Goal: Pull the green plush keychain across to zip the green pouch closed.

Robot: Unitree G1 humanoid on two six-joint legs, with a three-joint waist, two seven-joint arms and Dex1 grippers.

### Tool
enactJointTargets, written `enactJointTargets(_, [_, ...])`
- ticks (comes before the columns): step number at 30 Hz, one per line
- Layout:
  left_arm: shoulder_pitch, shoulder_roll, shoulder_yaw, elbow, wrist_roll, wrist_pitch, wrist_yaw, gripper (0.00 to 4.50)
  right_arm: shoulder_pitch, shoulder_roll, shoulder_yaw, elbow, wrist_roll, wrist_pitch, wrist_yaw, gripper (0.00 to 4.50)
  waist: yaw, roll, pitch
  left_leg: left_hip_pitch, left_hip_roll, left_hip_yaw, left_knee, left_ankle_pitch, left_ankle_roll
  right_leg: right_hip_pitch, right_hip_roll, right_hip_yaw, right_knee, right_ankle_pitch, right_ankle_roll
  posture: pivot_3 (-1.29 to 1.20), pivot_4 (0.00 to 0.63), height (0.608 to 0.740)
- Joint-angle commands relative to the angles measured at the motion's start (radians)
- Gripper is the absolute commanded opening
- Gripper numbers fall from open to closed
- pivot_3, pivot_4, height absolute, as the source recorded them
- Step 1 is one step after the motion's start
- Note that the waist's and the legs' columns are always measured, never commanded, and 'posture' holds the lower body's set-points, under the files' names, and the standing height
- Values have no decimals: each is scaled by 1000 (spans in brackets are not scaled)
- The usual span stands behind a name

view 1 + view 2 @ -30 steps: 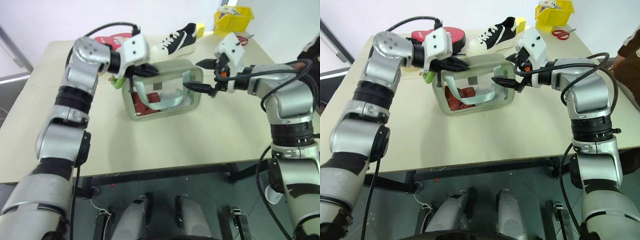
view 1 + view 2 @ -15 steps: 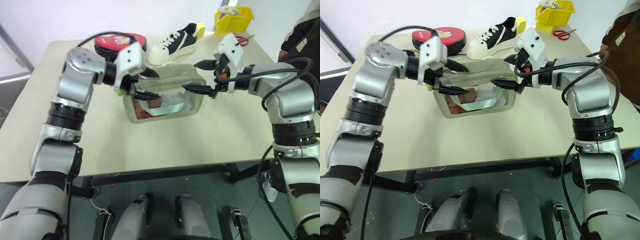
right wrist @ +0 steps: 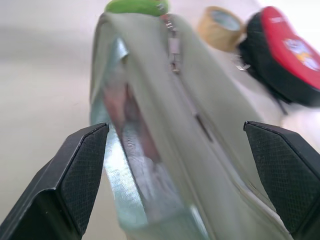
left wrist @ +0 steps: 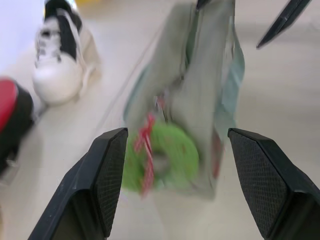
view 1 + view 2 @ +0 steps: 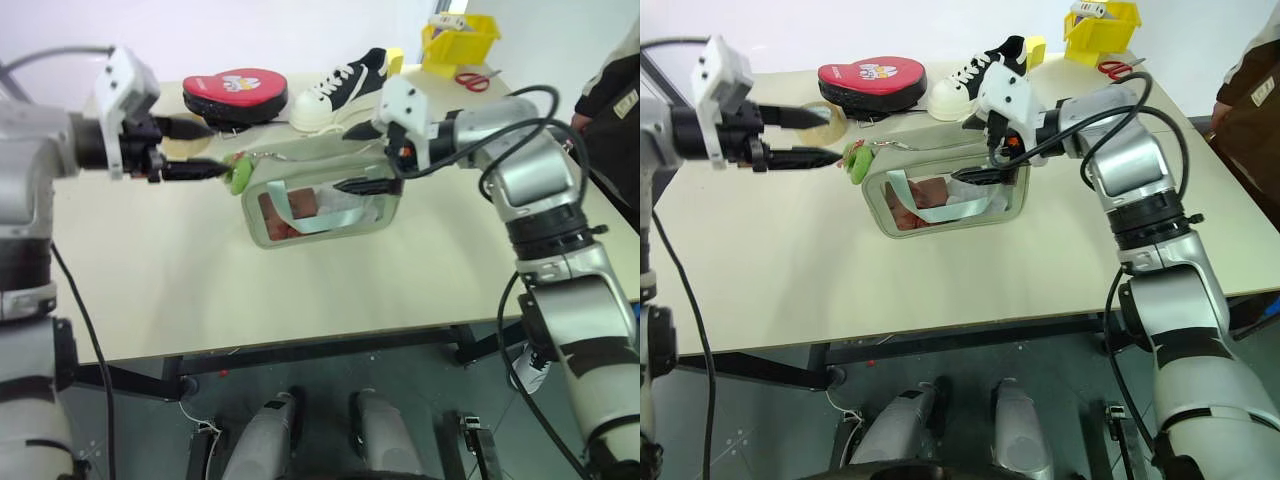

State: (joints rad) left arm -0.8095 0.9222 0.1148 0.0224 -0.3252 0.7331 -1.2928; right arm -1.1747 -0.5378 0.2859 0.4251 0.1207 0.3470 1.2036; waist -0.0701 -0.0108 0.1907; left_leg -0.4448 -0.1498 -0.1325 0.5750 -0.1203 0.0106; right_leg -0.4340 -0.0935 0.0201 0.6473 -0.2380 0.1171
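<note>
My gripper will hold the edge of the green pouch (image 5: 322, 200). The pouch will gape open beyond the metal pull, because a dark slit (image 3: 203, 127) breaks the pouch's top seam there.
The green pouch (image 5: 322, 197) stands on the table with its clear window facing me and its top seam drawn together (image 3: 200, 125). The green plush keychain (image 5: 238, 172) hangs at its left end and shows between my left fingers in the left wrist view (image 4: 167, 156). My left gripper (image 5: 820, 138) is open, a short way left of the keychain and apart from it. My right gripper (image 5: 358, 158) is open over the pouch's right part, one finger behind the top and one in front of the window. Whether it touches the pouch I cannot tell.
Behind the pouch lie a red-black pad (image 5: 233, 92), a tape roll (image 5: 823, 122) and a black-and-white sneaker (image 5: 345, 82). A yellow bin (image 5: 460, 38) and scissors (image 5: 474, 78) sit at the far right corner. A person (image 5: 610, 95) stands by the table's right edge.
My left gripper has opened, let go of the pouch's top edge and drawn away to the left. My right gripper has moved left over the pouch, whose top now looks closed.
</note>
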Motion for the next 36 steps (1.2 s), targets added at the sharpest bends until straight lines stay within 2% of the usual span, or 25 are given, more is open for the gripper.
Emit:
enactJointTargets(1, [109, 5, 109, -241, -112, 132, 82, 3410, -59, 42, 24, 111, -47, -111, 26, 4500, 2, 0, 0, 0, 0, 0, 0, 0, 0, 0, 0, 0, 0, 0, 0, 0, 150, 740])
enactJointTargets(2, [135, -1, 126, -279, -127, 154, 115, 3410, -65, 51, 27, 137, -57, -130, 31, 4500, 3, 0, 0, 0, 0, -1, 0, 0, 0, 0, 1, 0, 0, 0, 0, 0, 150, 740])
enactJointTargets(5, [177, -7, 162, -351, -172, 205, 189, 3467, -84, 68, 26, 200, -78, -174, 48, 3641, 11, 0, 0, 1, 0, -2, 1, 0, -1, 2, 3, -1, 0, 0, 0, 0, 150, 740])
enactJointTargets(9, [193, 8, 176, -375, -203, 221, 239, 3467, -104, 79, 22, 246, -97, -211, 54, 1480, 15, 0, 0, 1, 0, -2, 1, 0, -1, 2, 3, -1, 0, 0, 0, 0, 150, 740])
enactJointTargets(12, [191, 21, 181, -361, -218, 215, 263, 3467, -127, 99, 15, 273, -120, -210, 11, 21, 14, 0, 0, 2, 0, -2, 0, 0, -1, 2, 3, -1, 0, 0, 0, 0, 150, 740])
enactJointTargets(23, [125, 35, 101, -267, -222, 134, 276, 3467, -116, 134, -18, 162, -145, 44, -138, 21, 28, 0, 0, 1, 0, -1, -1, 0, -2, 0, 3, 1, 0, 0, -1, 0, 150, 740])
enactJointTargets(32, [105, 28, 40, -225, -216, 71, 271, 3467, -20, 134, 14, -20, -149, 173, -158, 21, 26, 0, 0, 1, 0, -1, -2, 0, -2, 0, 3, 1, 0, 0, -1, 0, 150, 740])
enactJointTargets(35, [100, 34, 34, -216, -221, 64, 267, 3467, -19, 132, 1, -46, -141, 188, -167, 1136, 26, 0, 0, 1, 0, -1, -2, 0, -2, 0, 3, 1, 0, 0, -1, 0, 150, 740])
enactJointTargets(36, [98, 37, 33, -212, -222, 61, 265, 3467, -25, 129, -10, -54, -137, 194, -175, 1723, 26, 0, 0, 1, 0, -1, -2, 0, -2, 0, 3, 1, 0, 0, -1, 0, 150, 740])
